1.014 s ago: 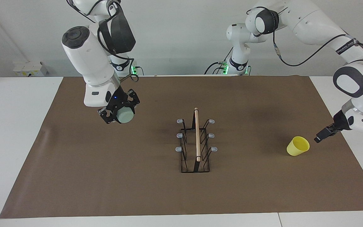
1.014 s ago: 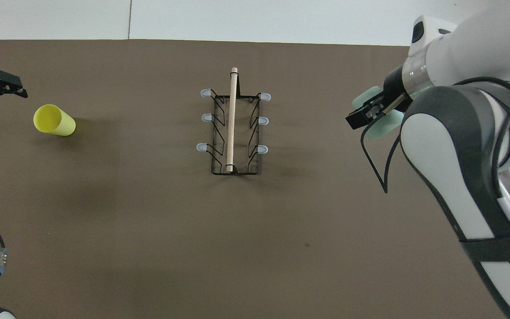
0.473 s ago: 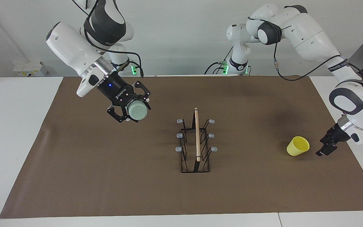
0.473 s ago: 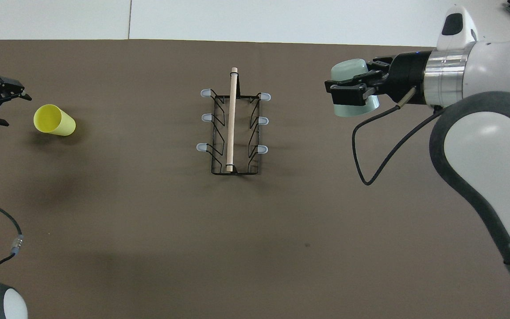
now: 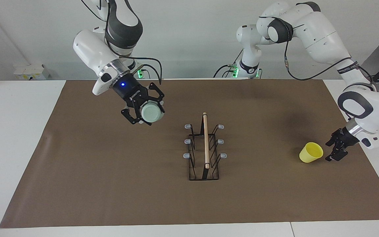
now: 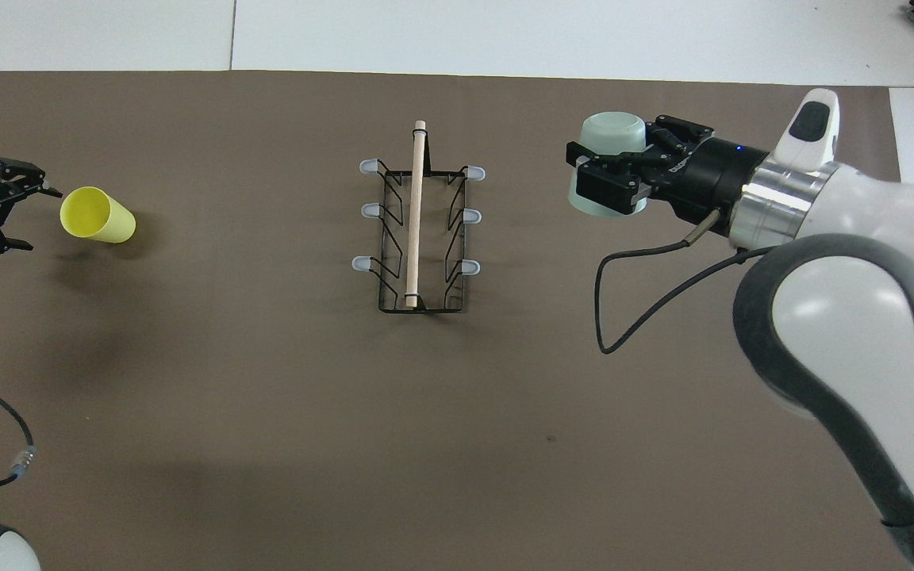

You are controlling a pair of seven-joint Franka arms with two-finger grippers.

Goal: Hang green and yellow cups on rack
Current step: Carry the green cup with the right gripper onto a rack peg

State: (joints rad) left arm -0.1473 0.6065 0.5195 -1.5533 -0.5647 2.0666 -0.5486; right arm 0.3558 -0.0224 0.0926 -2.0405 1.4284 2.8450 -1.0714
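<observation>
My left gripper needs to turn until both fingers are on either side of the cup's side (image 6: 119, 220) before closing, because it slants with one finger close to the yellow cup's rim (image 6: 64, 201).
The black wire rack (image 5: 205, 141) with its wooden rod stands mid-mat, also in the overhead view (image 6: 416, 214); its prongs are bare. My right gripper (image 5: 148, 113) is shut on the mint green cup (image 5: 153, 114) and holds it tilted in the air over the mat, between the rack and the right arm's end; it also shows in the overhead view (image 6: 612, 147). The yellow cup (image 5: 311, 152) stands mouth up on the mat toward the left arm's end. My left gripper (image 5: 336, 149) is open, low and just beside it, apart from it.
A brown mat (image 5: 110, 184) covers most of the white table. A small white box (image 5: 31, 71) sits at the table's edge near the right arm's base. Cables hang from both arms.
My right gripper has swung the green cup toward the rack and turned it. My left gripper has come down and closer to the yellow cup, which has not moved.
</observation>
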